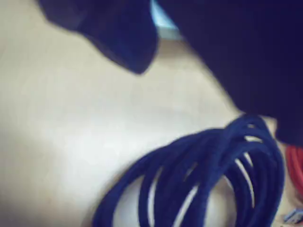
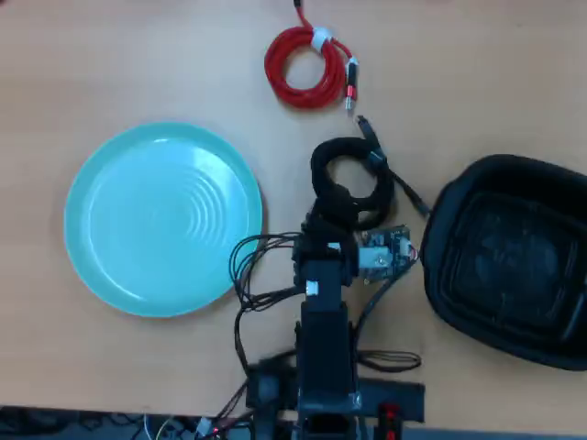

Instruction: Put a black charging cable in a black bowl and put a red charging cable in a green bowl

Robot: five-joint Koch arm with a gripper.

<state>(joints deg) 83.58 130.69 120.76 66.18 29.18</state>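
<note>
The black charging cable (image 1: pixel 163 182) will stay coiled and rise as one bundle when the robot lifts it, because a strap (image 1: pixel 228 142) holds the loops together at one side of the coil.
The black charging cable (image 2: pixel 353 176) lies in a loose coil on the table between the two dishes, and it fills the lower right of the blurred wrist view (image 1: pixel 213 175). My gripper (image 2: pixel 335 205) hovers over the coil's near edge. In the wrist view its two dark jaws stand apart, so the gripper (image 1: pixel 213 104) is open, with bare table between them and the coil's top beside the right jaw. The red charging cable (image 2: pixel 307 69), a neat coil with a white tie, lies beyond it and shows as a red sliver (image 1: pixel 296 170). The green plate (image 2: pixel 110 220) is on the left and the black bowl (image 2: pixel 509 261) on the right.
The arm's body and its circuit board (image 2: pixel 385 252) sit at the bottom centre of the overhead view, with loose black wires (image 2: pixel 248 275) looping beside the green plate. The table's front edge runs along the bottom.
</note>
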